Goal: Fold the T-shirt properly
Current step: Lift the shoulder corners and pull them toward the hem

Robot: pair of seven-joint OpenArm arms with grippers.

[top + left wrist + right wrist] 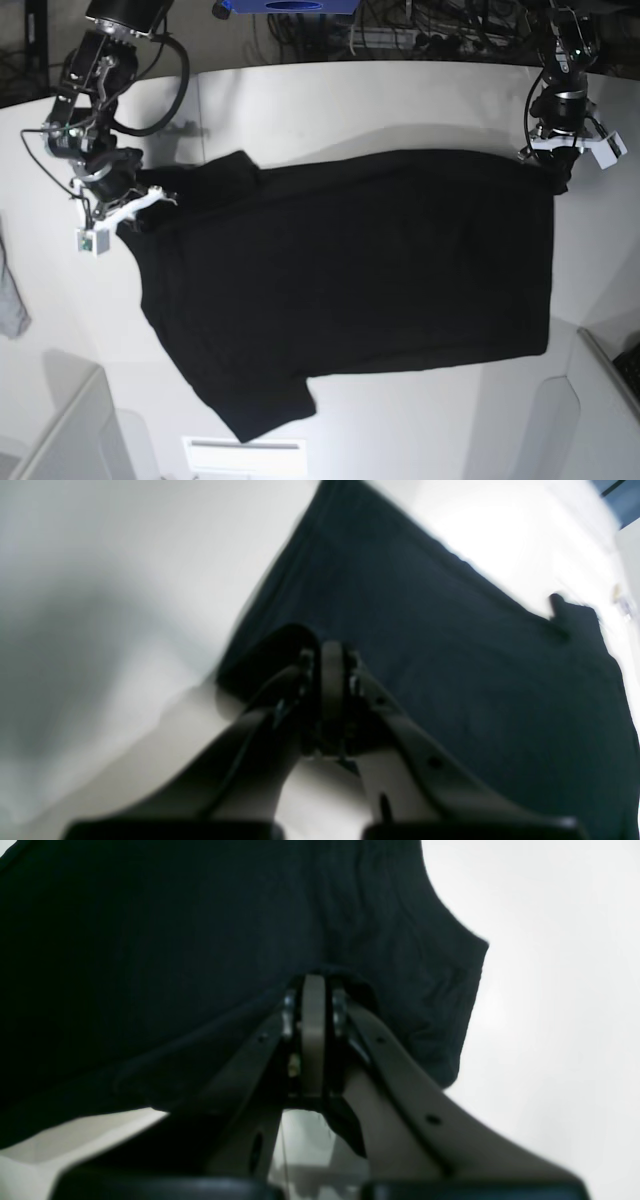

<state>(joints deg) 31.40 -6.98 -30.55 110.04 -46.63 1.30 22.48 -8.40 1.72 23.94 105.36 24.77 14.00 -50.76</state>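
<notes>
The T-shirt's back edge [385, 157] stretches smoothly across to the left gripper, so the right gripper should keep bringing it toward the front [168, 280] until it lies flat, then let go.
The black T-shirt [350, 260] is held up by its back edge over the white table [400, 100], one sleeve [260, 405] toward the front and the other [225, 172] at the back left. My left gripper [558, 170] sits at the shirt's far right corner. In the left wrist view its fingers [332, 647] are pressed together with dark cloth [450, 655] bunched at the tip. At the shirt's left end by the upper sleeve, my right gripper [140, 208] is also shut. The right wrist view shows its tips [314, 980] pinching a fold of the black cloth [150, 965].
A small grey cloth scrap [10, 295] hangs at the table's left edge. A blue object [285, 5] and cables sit behind the table. Pale angled panels [70, 430] flank the front corners, with a white tray [245, 455] between them.
</notes>
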